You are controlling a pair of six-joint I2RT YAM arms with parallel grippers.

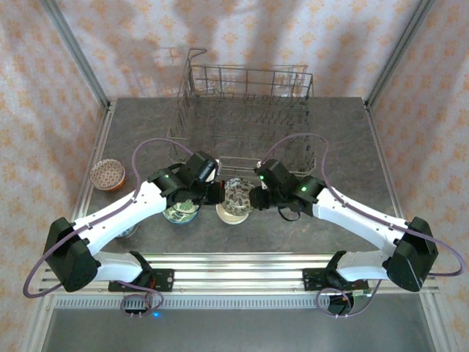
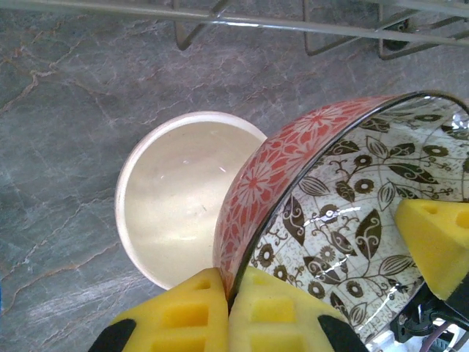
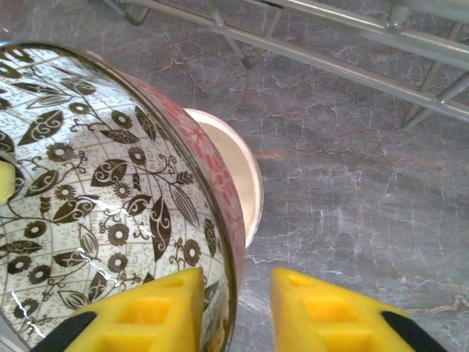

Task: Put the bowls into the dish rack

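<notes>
The pinkish-red bowl is in my left gripper, but the rack's far end (image 1: 288, 130) lies on my right gripper's side, so my right gripper should grab the opposite rim (image 3: 231, 260).
A pinkish-red bowl (image 1: 236, 198) with a brown leaf pattern inside hangs tilted between both grippers, just in front of the dish rack (image 1: 245, 110). My left gripper (image 2: 229, 282) is shut on the bowl's rim (image 2: 293, 169). My right gripper (image 3: 236, 282) straddles the opposite rim (image 3: 220, 191). Its inner pad (image 3: 157, 308) sits against the patterned inside, and its outer pad (image 3: 322, 308) stands clear of the red wall. A cream bowl (image 2: 172, 205) rests on the table right below. A green-patterned bowl (image 1: 181, 213) lies under the left arm.
A brown patterned bowl (image 1: 108, 174) sits at the table's left edge. The rack's front wires (image 3: 330, 59) run close behind the held bowl. Grey marbled tabletop (image 3: 366, 205) lies bare to the right. Patterned walls enclose the cell.
</notes>
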